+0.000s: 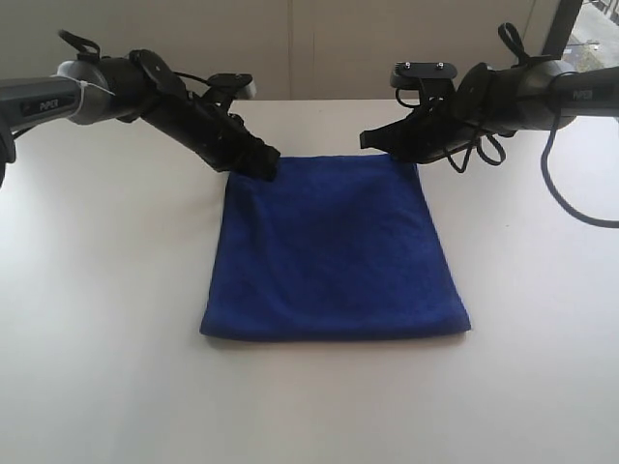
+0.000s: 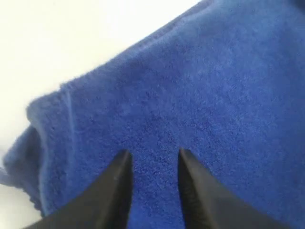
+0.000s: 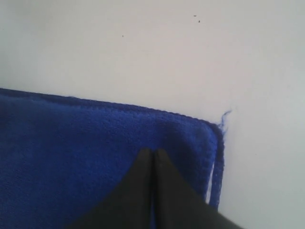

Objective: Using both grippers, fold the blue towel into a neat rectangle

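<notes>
The blue towel's flat top (image 2: 152, 164) lies under my left gripper's open fingers, which are well in from the towel's corner, so next I shift the fingers to that corner (image 2: 44, 110) and pinch the towel there.
The blue towel (image 1: 334, 251) lies folded flat on the white table (image 1: 97, 338), roughly a rectangle. My left gripper (image 1: 263, 162) sits low over the towel's far left corner. In the left wrist view that gripper (image 2: 152, 155) is open, its two black fingers apart with only flat towel (image 2: 190, 86) showing beneath. My right gripper (image 1: 401, 155) is at the far right corner. In the right wrist view this gripper (image 3: 153, 151) is shut, fingertips pressed together on the towel (image 3: 71, 157) just inside its hemmed corner.
Bare white tabletop surrounds the towel on all sides. A loose blue thread (image 3: 225, 114) sticks out from the towel's corner. A wall (image 1: 309, 48) runs behind the table's far edge, and black cables (image 1: 571, 203) hang from the right arm.
</notes>
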`<state>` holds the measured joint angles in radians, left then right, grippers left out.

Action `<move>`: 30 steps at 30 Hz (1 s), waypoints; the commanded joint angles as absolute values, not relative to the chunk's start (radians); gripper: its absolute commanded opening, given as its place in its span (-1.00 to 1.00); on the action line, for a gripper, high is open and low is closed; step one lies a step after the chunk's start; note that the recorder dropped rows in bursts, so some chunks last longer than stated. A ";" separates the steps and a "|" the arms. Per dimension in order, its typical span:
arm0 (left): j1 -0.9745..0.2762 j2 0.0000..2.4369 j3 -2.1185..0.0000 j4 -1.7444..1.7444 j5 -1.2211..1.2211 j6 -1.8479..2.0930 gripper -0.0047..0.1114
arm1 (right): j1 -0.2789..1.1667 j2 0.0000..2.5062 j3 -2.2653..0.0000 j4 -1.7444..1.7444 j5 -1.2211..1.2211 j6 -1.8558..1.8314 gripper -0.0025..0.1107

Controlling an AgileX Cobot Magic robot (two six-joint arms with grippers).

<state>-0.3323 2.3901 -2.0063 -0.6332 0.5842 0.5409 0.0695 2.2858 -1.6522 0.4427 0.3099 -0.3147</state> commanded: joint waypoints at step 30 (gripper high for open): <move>-0.249 2.415 -2.056 -0.572 0.525 0.522 -0.92 | 0.069 2.277 -1.654 0.436 0.308 -0.313 -0.96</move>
<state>-0.2483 2.4194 -2.0553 -0.5709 0.5183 0.5283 0.0695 2.2858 -1.6522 0.4427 0.3099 -0.3147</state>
